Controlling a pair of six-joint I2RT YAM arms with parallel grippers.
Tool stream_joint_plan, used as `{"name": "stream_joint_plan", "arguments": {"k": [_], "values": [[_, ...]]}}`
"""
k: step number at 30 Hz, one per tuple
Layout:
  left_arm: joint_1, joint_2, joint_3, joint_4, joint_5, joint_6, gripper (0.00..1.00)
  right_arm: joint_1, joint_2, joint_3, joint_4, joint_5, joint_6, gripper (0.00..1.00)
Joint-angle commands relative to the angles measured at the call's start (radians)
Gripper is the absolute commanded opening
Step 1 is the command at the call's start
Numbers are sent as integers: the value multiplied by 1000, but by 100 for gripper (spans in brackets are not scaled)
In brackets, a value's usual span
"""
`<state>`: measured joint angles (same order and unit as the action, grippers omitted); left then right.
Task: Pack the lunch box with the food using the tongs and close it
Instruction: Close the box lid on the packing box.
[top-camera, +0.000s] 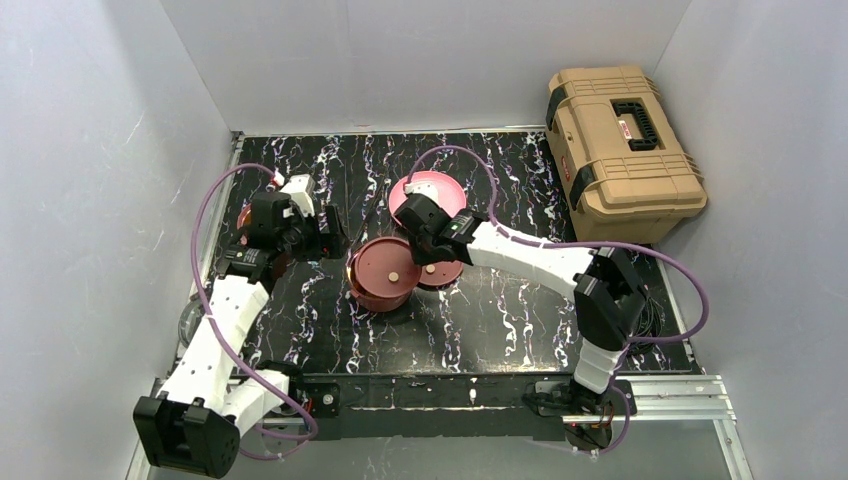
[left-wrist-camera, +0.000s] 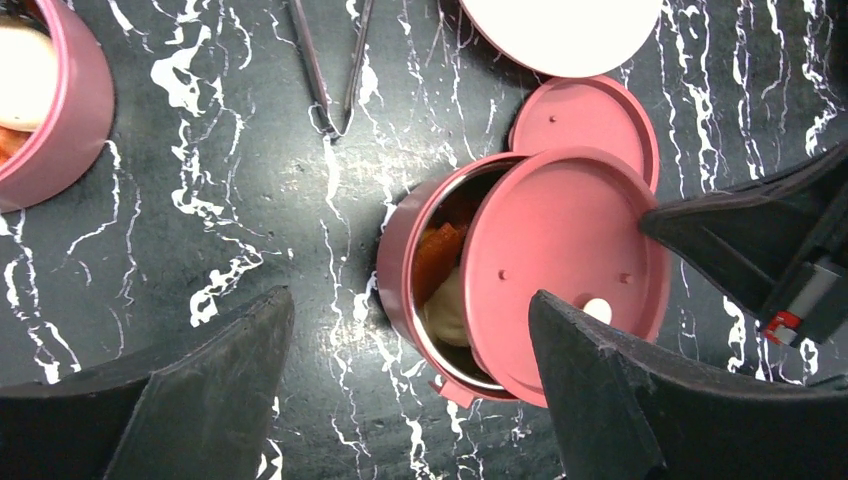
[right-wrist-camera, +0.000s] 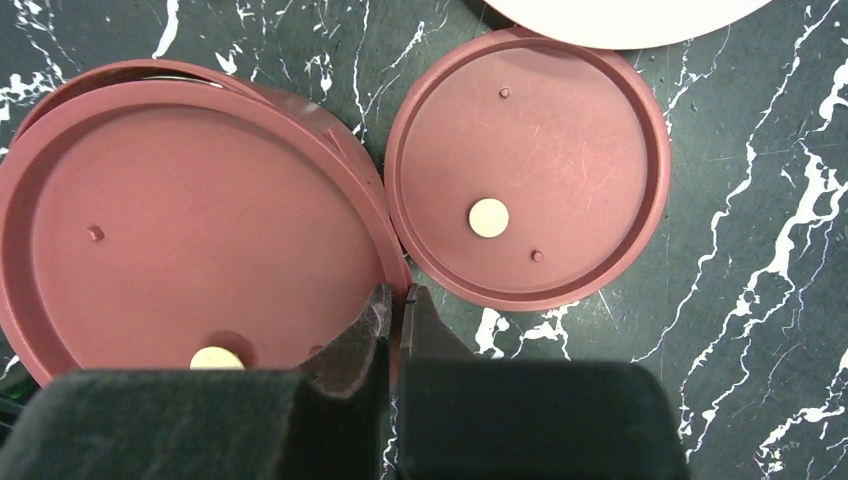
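The lid sits crooked with a gap over the food (left-wrist-camera: 440, 270), so the robot's right gripper should slide it across and the left gripper should grasp its free rim (left-wrist-camera: 477, 322).
One maroon lunch box bowl (left-wrist-camera: 400, 260) stands mid-table with orange-red food (left-wrist-camera: 438, 255) and a pale piece (left-wrist-camera: 450, 312) inside. A flat disc lid (right-wrist-camera: 190, 220) lies askew over it, leaving a gap on one side. My right gripper (right-wrist-camera: 396, 296) is shut on this lid's rim (top-camera: 410, 252). My left gripper (left-wrist-camera: 410, 298) is open, hovering left of the bowl (top-camera: 328, 238) with nothing held. A second lid (right-wrist-camera: 530, 170) lies flat beside the bowl. The tongs (left-wrist-camera: 330, 70) rest on the table beyond. Another bowl (left-wrist-camera: 70, 120) holding a pale bun (left-wrist-camera: 20, 70) sits at the left.
A flat pink plate (top-camera: 432, 190) lies behind the second lid. A large tan toolbox (top-camera: 620, 150) stands at the back right. White walls enclose the black marbled table (top-camera: 500, 330) on three sides.
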<state>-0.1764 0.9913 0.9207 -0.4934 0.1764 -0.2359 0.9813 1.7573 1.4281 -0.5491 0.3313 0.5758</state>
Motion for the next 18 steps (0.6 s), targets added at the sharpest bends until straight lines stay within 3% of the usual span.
{"name": "stream_joint_plan", "arguments": {"k": [1, 8, 18], "values": [[-1, 27, -19, -15, 88, 3, 84, 17, 32, 82, -46, 35, 26, 1], [-2, 158, 27, -81, 160, 10, 78, 44, 110, 177, -138, 70, 41, 1], [-2, 167, 21, -92, 119, -2, 62, 66, 141, 221, -167, 104, 45, 1]]}}
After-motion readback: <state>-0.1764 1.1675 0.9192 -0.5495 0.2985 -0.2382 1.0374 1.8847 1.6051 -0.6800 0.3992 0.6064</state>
